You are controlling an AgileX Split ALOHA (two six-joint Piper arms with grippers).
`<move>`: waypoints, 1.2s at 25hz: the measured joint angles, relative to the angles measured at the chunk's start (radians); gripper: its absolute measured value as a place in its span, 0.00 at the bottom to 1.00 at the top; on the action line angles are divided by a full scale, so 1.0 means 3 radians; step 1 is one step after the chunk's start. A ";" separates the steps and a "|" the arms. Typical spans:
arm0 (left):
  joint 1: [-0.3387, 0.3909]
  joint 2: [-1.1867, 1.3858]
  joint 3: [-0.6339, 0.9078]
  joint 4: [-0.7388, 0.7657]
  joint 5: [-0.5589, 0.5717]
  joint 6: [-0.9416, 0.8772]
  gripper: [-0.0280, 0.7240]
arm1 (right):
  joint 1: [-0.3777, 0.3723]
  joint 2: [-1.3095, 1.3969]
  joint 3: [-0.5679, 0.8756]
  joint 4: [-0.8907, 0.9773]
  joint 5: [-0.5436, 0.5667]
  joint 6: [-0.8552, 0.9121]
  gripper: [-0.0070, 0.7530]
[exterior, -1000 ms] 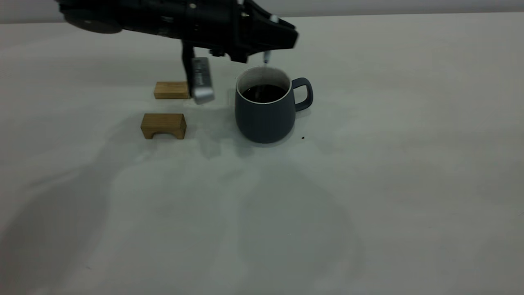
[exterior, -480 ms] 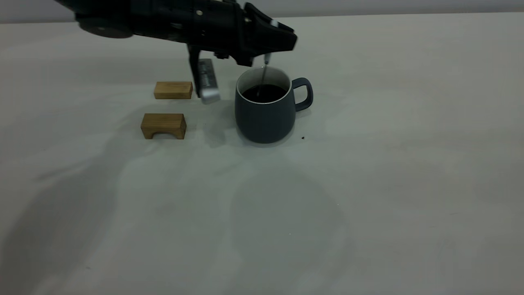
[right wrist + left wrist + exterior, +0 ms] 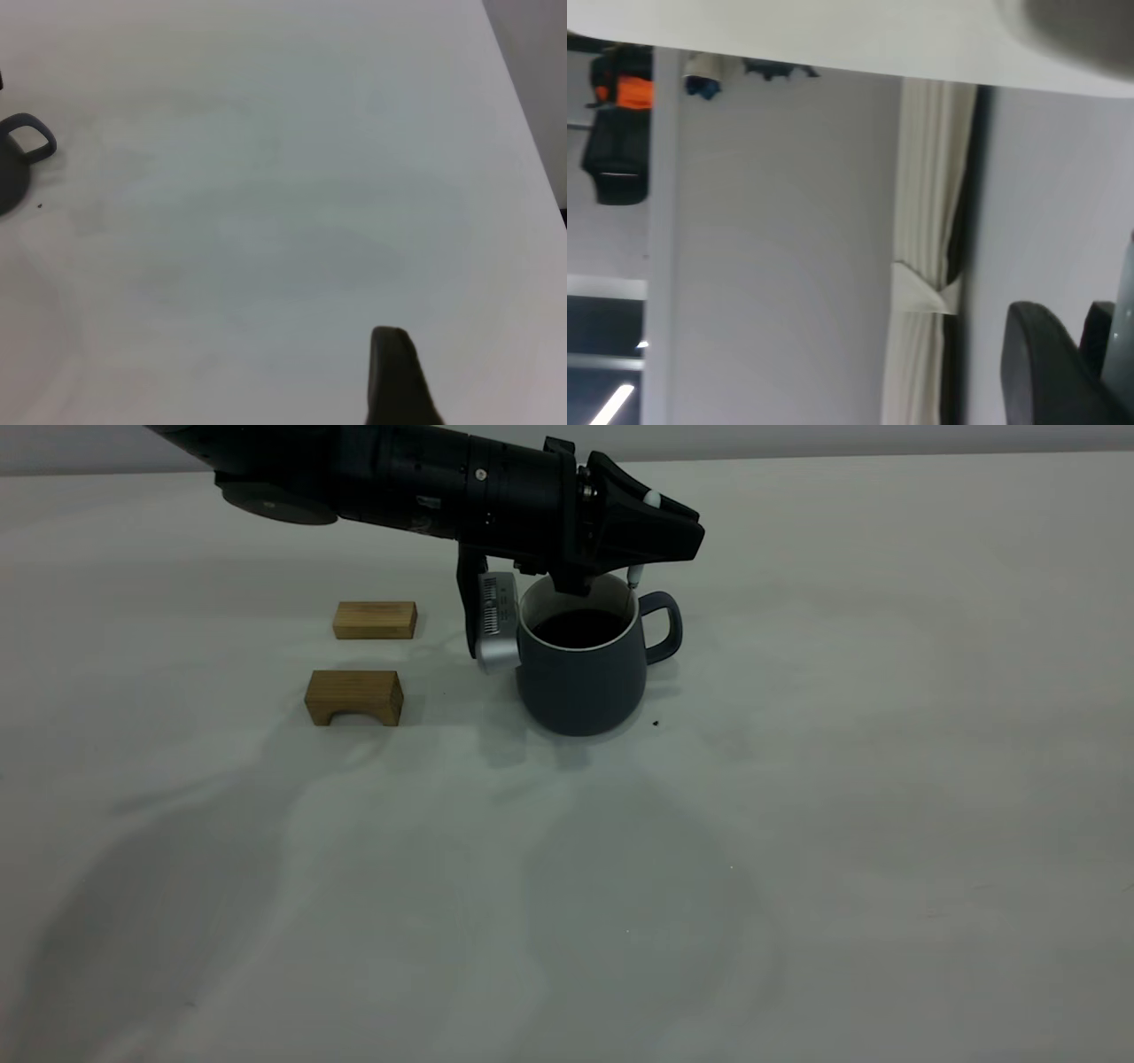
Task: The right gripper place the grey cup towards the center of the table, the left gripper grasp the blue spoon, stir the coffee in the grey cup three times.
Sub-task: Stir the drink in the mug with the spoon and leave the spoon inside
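Observation:
The neck of the blue spoon is at the grey cup's rim (image 3: 633,601) by the cup's handle, so next my left gripper pulls the spoon back toward the coffee's middle (image 3: 579,629).
The grey cup (image 3: 580,677) stands on the table (image 3: 797,824) near the middle, its handle pointing right, with dark coffee (image 3: 580,627) inside. My left gripper (image 3: 651,540) hovers over the cup's right rim, shut on the pale grey spoon (image 3: 633,576). The spoon's pale handle tip pokes out above the jaws and its grey neck drops inside the cup by the handle; the bowl is hidden. In the left wrist view my left gripper (image 3: 1072,363) faces the room wall. My right gripper (image 3: 394,372) is off to the right, far from the cup (image 3: 13,173).
Two tan wooden blocks lie left of the cup: a flat one (image 3: 375,620) farther back and an arched one (image 3: 354,697) nearer. The left arm's silver camera module (image 3: 496,624) hangs close against the cup's left side. A dark speck (image 3: 655,724) lies right of the cup.
The left arm has swung right and lower. The spoon went from the cup's back middle to its right side by the handle. The cup has shifted slightly right.

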 joint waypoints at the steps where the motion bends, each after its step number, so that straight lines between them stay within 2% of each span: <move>1: 0.0017 0.0000 0.0015 0.0051 0.0043 0.0000 0.22 | 0.0000 0.0000 0.0000 0.0000 0.0000 0.0000 0.66; 6: 0.0169 0.0000 0.0059 0.0236 0.0156 0.0000 0.22 | 0.0000 0.0000 0.0000 0.0000 0.0000 0.0000 0.66; 11: 0.0259 0.0000 0.0060 0.0152 0.0096 0.0003 0.22 | 0.0000 0.0000 0.0000 0.0000 0.0000 0.0000 0.66; 15: 0.0236 0.0012 0.0060 -0.0074 0.0000 0.0006 0.22 | 0.0000 0.0000 0.0000 0.0000 0.0000 0.0000 0.66; 22: 0.0053 0.0017 0.0060 -0.0109 -0.0151 0.0006 0.22 | 0.0000 0.0000 0.0000 0.0000 0.0000 0.0000 0.66; 25: -0.0009 0.0019 0.0060 -0.0080 -0.0083 0.0006 0.22 | 0.0000 0.0000 0.0000 0.0000 0.0000 0.0000 0.66; 30: 0.0029 0.0019 0.0060 0.0231 0.0134 0.0006 0.22 | 0.0000 0.0000 0.0000 0.0000 0.0000 0.0000 0.66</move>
